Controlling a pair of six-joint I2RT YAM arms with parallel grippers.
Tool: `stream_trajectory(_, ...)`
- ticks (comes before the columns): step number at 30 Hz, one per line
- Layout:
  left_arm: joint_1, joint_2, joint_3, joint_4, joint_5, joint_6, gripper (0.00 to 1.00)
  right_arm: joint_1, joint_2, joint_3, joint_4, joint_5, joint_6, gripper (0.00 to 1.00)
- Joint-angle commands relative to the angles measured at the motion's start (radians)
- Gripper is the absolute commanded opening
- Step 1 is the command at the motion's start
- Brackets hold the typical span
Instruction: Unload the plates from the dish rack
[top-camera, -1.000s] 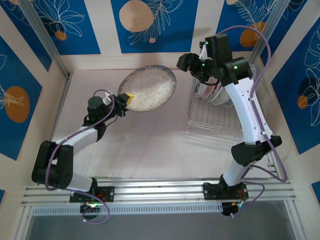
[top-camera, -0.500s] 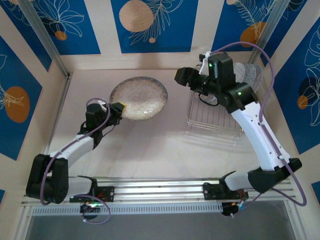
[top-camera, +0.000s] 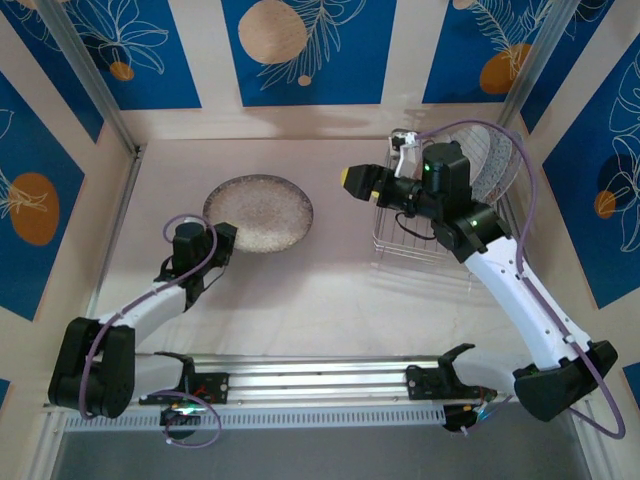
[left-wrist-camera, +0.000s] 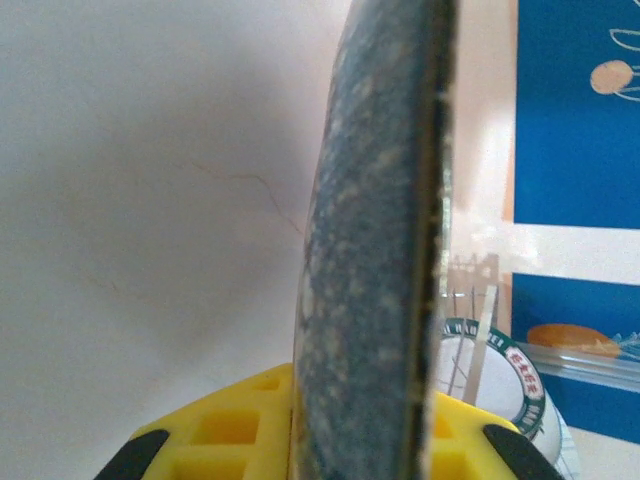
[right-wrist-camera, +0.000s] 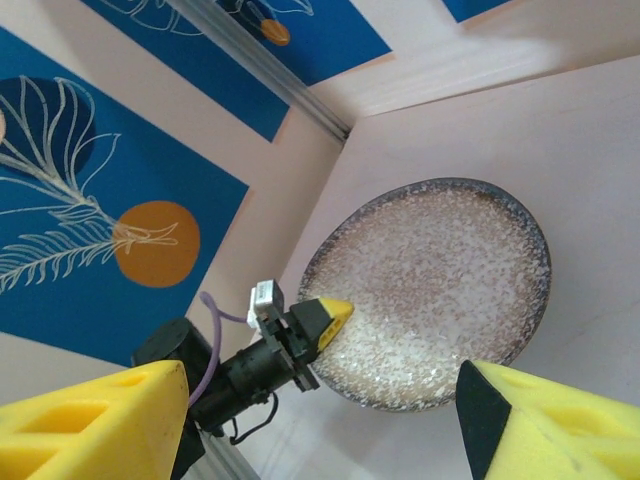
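Observation:
The grey speckled plate (top-camera: 260, 212) hangs almost flat, face up, so the robot's left gripper keeps lowering it toward the clear tabletop at the back (top-camera: 272, 162) until the plate's bottom rests.
My left gripper (top-camera: 222, 243) is shut on the near rim of the grey speckled plate (top-camera: 258, 212), which lies almost flat, low over the table's left half. In the left wrist view the plate (left-wrist-camera: 375, 250) stands edge-on between my yellow fingers (left-wrist-camera: 220, 435). The right wrist view shows the same plate (right-wrist-camera: 440, 280) and the left gripper (right-wrist-camera: 335, 315) on its rim. My right gripper (top-camera: 362, 180) hangs open and empty beside the left edge of the dish rack (top-camera: 425, 240). A grey crosshatched plate (top-camera: 492, 152) stands in the rack, and a white plate with a lettered rim (left-wrist-camera: 500, 385) shows there too.
Blue-patterned walls (top-camera: 300, 50) close in the table at the back and both sides. An aluminium rail (top-camera: 320, 375) runs along the near edge by the arm bases. Bare tabletop (top-camera: 320, 290) lies between the speckled plate and the rack.
My left arm has drawn the speckled plate leftward and nearer and lowered it from tilted to almost flat. My right gripper has moved nearer and come down slightly.

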Motion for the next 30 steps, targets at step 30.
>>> stream_trajectory(30, 0.037, 0.645, 0.364, 0.671, 0.119, 0.006, 0.00, 0.035, -0.139, -0.137, 0.097, 0.000, -0.071, 0.73)
